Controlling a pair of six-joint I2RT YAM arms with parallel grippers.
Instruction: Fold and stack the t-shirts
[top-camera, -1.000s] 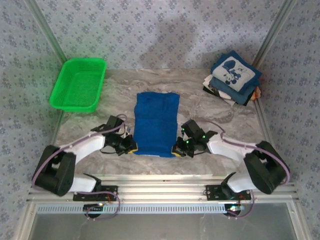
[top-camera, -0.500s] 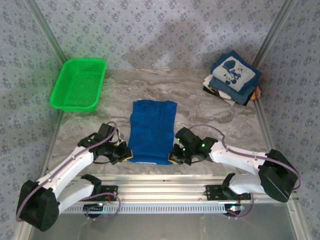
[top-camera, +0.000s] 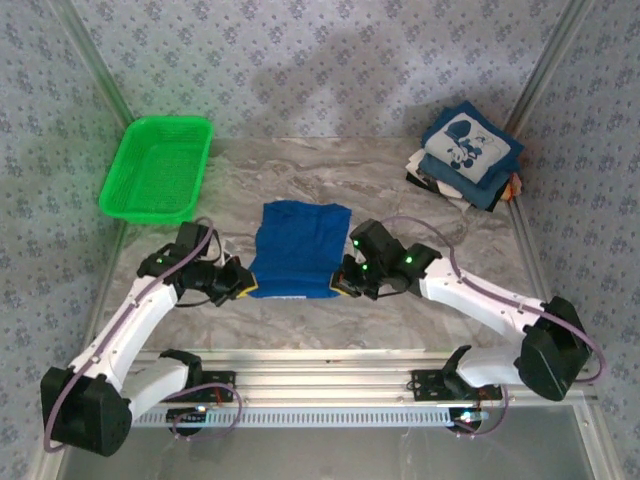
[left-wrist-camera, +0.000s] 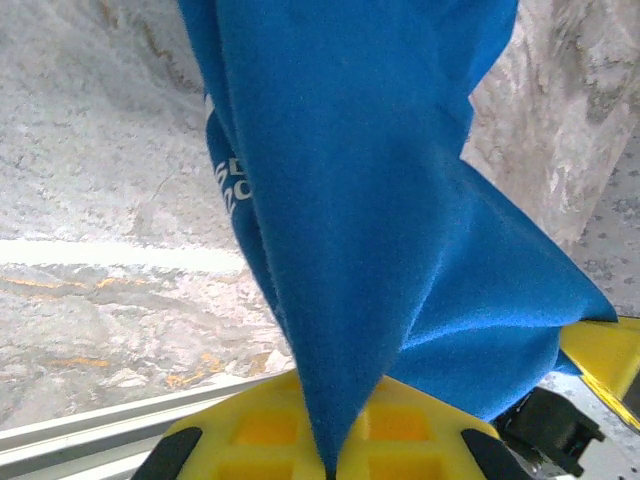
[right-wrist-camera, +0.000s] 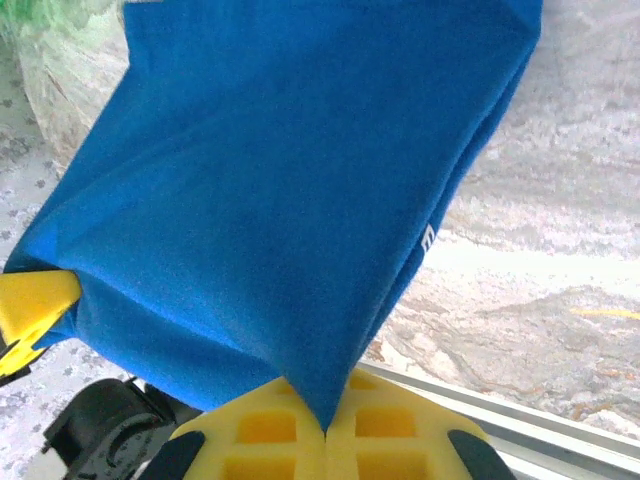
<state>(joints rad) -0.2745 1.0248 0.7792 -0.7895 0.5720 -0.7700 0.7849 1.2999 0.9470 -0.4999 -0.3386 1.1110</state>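
Note:
The royal-blue t-shirt's near edge (top-camera: 293, 282) is stretched straight between both of my grippers, so my right gripper continues toward the t-shirt's far edge (top-camera: 308, 205) and releases there.
A royal-blue t-shirt (top-camera: 295, 250) is stretched between my two grippers above the middle of the marble table. My left gripper (top-camera: 246, 285) is shut on its near left corner; in the left wrist view the blue cloth (left-wrist-camera: 370, 200) runs up from the pinch between the yellow jaws, white lettering showing on its left fold. My right gripper (top-camera: 343, 283) is shut on the near right corner, and the right wrist view shows the blue cloth (right-wrist-camera: 290, 190) fanning out from its yellow jaws. A stack of folded t-shirts (top-camera: 467, 155), navy with a white cartoon print on top, sits at the far right.
A green mesh basket (top-camera: 158, 168) stands at the far left of the table (top-camera: 400, 200). The table's metal front rail (top-camera: 330, 375) runs just behind the arm bases. Patterned curtain walls close in the sides and back.
Both grippers have lifted the shirt's near edge higher above the table, so the blue shirt now looks shorter. The elbows have swung outward.

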